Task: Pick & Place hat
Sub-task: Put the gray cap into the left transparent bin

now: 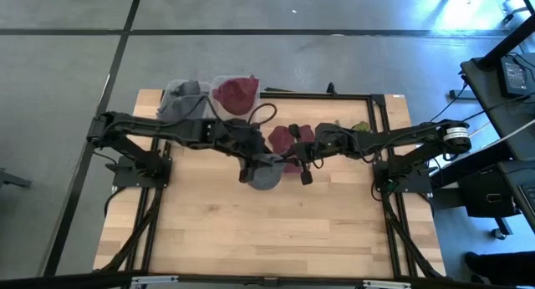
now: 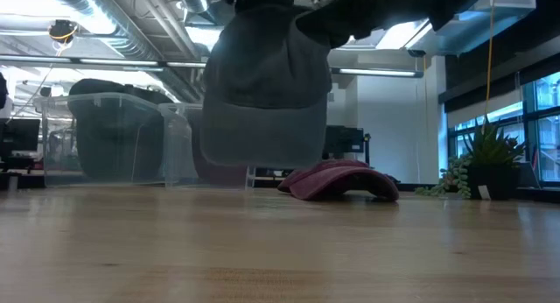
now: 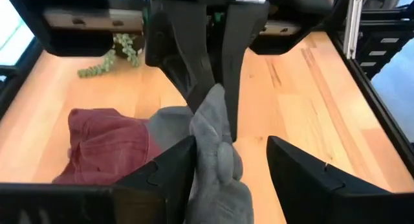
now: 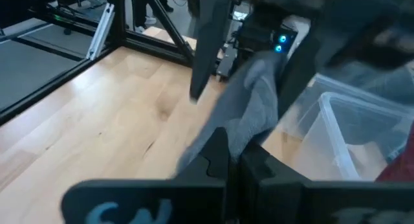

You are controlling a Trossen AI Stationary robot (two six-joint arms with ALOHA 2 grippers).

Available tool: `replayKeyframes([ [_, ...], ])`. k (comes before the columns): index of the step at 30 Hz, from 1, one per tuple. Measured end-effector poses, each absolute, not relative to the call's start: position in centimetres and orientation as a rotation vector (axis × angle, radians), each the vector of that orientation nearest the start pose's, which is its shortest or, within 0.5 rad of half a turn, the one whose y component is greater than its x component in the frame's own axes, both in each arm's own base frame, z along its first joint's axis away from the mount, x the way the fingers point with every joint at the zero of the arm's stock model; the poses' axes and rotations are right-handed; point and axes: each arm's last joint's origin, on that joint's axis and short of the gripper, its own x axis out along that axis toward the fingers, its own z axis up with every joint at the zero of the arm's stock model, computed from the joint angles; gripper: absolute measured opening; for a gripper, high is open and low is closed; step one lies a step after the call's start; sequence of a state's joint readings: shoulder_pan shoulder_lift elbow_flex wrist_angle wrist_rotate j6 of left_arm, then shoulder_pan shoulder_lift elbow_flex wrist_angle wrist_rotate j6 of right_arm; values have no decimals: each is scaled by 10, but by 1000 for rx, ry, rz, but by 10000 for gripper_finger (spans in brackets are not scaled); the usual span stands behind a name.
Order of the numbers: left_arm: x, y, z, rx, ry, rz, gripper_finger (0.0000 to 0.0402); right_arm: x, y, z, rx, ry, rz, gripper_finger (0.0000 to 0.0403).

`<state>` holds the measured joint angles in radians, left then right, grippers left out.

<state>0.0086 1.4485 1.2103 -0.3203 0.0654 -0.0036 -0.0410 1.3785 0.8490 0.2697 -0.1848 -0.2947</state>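
Note:
Next, I pinch the hat's cloth (image 3: 222, 160) with my left gripper before my right gripper opens, because the grey hat is hanging from my right gripper, far from the grey hats' bin (image 1: 185, 103).
A grey hat (image 2: 262, 84) hangs over the middle of the table, clear of the wood; it also shows in the high view (image 1: 267, 176). My right gripper (image 4: 233, 153) is shut on it. My left gripper (image 3: 231, 146) is open, its two fingers standing on either side of the hat's lower cloth (image 3: 217, 172). Whether its fingers touch the cloth, I cannot tell. A maroon hat (image 2: 341, 180) lies flat on the table just behind, toward the far edge (image 1: 288, 139). My right gripper pinches a bunched fold of the grey hat's cloth (image 4: 252, 114) between its two fingers, which come at it from above in the left wrist view (image 3: 194, 81). The hat hangs below the fingers, lifted clear of the table, slack.
Two clear bins stand at the far left of the table, one with grey hats (image 1: 185, 95) and one with maroon hats (image 1: 236, 93). A small plant (image 2: 486, 158) sits at the far right. Bare wood lies toward the near edge (image 1: 267, 230).

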Motion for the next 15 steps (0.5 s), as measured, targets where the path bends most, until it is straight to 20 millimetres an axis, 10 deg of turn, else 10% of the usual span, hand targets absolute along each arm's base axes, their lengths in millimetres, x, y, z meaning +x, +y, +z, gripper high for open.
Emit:
replayKeyframes([
  [15,319,2,319,-23,596,-11,46,304,-7,264,-261,257,183,8],
])
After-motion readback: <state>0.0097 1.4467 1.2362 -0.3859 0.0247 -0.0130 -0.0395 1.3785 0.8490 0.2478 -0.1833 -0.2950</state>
